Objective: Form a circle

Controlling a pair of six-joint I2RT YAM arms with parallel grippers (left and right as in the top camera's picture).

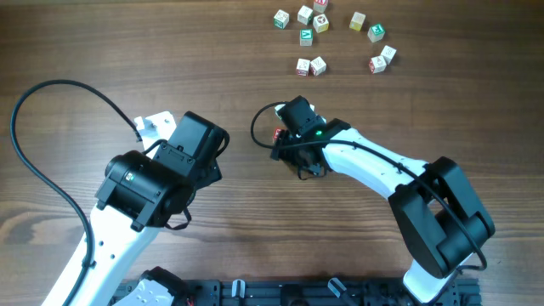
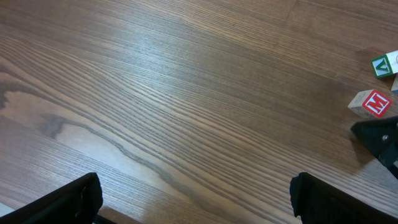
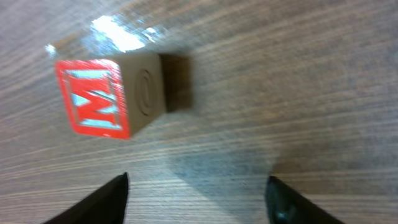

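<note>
My right gripper's fingers are short of the red M cube [image 3: 112, 96] and off to one side, so next I raise them and center them around the cube [image 1: 278, 134].
A red letter cube [image 1: 277, 133] marked M lies close to other cubes on the wooden table [image 1: 102, 51]. In the right wrist view it [image 3: 112, 96] lies just ahead of my right gripper [image 3: 196, 199], outside its open fingers. In the overhead view my right gripper [image 1: 287, 140] sits next to that cube. The left wrist view shows the same cube [image 2: 373, 102] at its right edge, with a green-lettered cube [image 2: 384, 64] behind it. My left gripper [image 2: 199, 202] is wide open over bare wood, and from overhead [image 1: 204, 149] its fingers are hidden under its body. A circle shows on the side of the M cube.
Several small letter cubes [image 1: 320, 23] lie in a loose cluster at the table's far edge, among them a pair [image 1: 311, 65] nearest my right gripper. A black cable [image 1: 51, 89] loops over the left of the table. A black part of the right gripper [image 2: 379, 140] reaches into the left wrist view.
</note>
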